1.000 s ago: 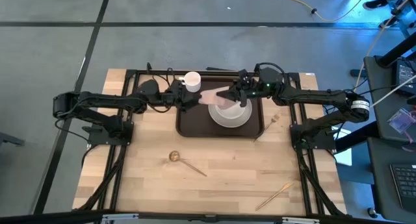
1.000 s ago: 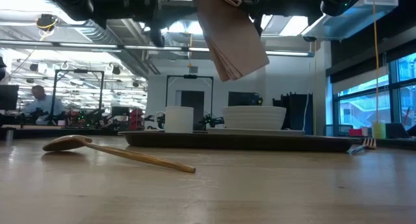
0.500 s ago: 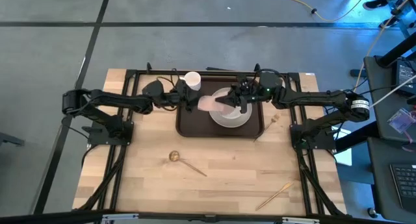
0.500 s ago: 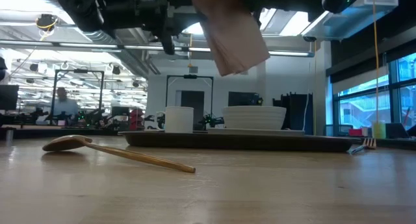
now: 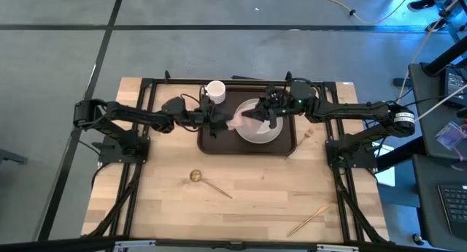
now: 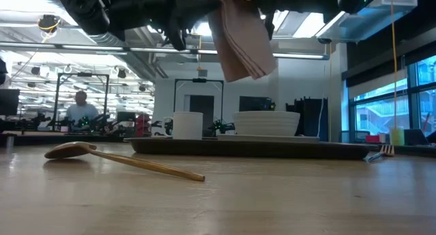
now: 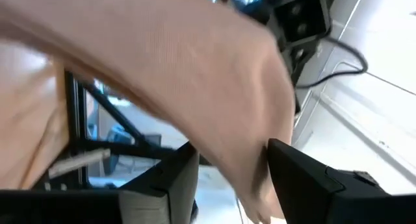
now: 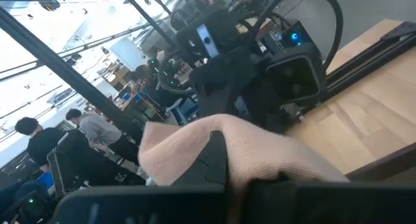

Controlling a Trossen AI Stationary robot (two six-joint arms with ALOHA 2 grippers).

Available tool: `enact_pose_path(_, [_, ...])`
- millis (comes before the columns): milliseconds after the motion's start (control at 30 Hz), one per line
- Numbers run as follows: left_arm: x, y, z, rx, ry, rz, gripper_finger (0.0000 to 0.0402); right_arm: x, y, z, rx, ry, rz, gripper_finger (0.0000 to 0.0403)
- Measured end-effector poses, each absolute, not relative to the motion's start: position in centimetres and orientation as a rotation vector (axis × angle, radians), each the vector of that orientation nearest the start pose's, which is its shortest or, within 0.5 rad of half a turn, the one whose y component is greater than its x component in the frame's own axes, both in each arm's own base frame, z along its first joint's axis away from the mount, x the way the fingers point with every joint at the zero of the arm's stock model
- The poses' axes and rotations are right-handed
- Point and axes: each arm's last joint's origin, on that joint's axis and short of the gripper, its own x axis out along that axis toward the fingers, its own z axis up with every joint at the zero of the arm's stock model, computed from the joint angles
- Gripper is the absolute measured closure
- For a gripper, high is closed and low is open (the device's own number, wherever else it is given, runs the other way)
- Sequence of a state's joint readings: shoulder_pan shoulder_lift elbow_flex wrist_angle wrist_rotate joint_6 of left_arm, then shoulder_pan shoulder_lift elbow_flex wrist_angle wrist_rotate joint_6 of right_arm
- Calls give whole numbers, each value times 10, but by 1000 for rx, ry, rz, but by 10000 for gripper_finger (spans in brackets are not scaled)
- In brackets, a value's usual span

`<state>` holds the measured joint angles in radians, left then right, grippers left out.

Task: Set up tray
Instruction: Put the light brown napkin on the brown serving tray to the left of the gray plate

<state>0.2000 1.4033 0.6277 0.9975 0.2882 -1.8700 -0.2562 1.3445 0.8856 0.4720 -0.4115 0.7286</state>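
The napkin is hanging over the white dishes [image 5: 249, 120] from the robot's right gripper, so next the left gripper closes on its loose end [image 5: 231, 124] and pulls it toward the cup's side.
The dark brown tray [image 5: 211, 141] lies at the table's far middle. On it stand a stack of white dishes [image 5: 261, 129] and a white cup [image 5: 215, 90] at its far left corner. Above the tray hangs a folded tan-pink napkin [image 5: 241, 120], with my right gripper [image 5: 257, 117] shut on it. My left gripper [image 5: 222, 121] reaches in open from the left. In the left wrist view its fingers [image 7: 170, 182] stand on either side of the napkin's [image 7: 195, 87] hanging part. My right gripper pinches the napkin's upper part [image 8: 242, 151] between its two fingers, coming level from the table's right. The cloth is folded in several layers. It hangs below the fingers, slack and tilted [image 6: 242, 41], clear of the dishes. My left gripper has the cloth between its open fingers; whether they touch it, I cannot tell.
A gold-coloured metal spoon [image 5: 209, 182] lies on the table in front of the tray. A gold-coloured metal knife [image 5: 308, 218] lies near the front right. Another utensil [image 5: 300, 142] rests by the tray's right edge. Mostly bare tabletop lies between the tray and the near edge.
My left gripper has moved toward the table's right, sunk a little and rolled, and its fingers now stand around the napkin. The napkin has swung in my right gripper's hold and now hangs steeper.
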Motion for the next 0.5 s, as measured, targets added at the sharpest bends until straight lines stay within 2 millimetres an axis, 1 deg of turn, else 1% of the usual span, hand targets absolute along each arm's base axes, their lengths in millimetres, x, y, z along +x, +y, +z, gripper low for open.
enact_pose_path(100, [283,43,258,-1840,-56,-294,223,294,-65,307,723,47,158,403])
enact_pose_path(200, [283,39,258,-1864,-74,-283,220,294,-65,307,723,46,158,403])
enact_pose_path(400, [284,42,257,-1862,-190,-196,215,297,-57,309,718,23,140,403])
enact_pose_path(500, [284,45,256,-1842,-196,-177,216,297,-53,310,716,14,148,403])
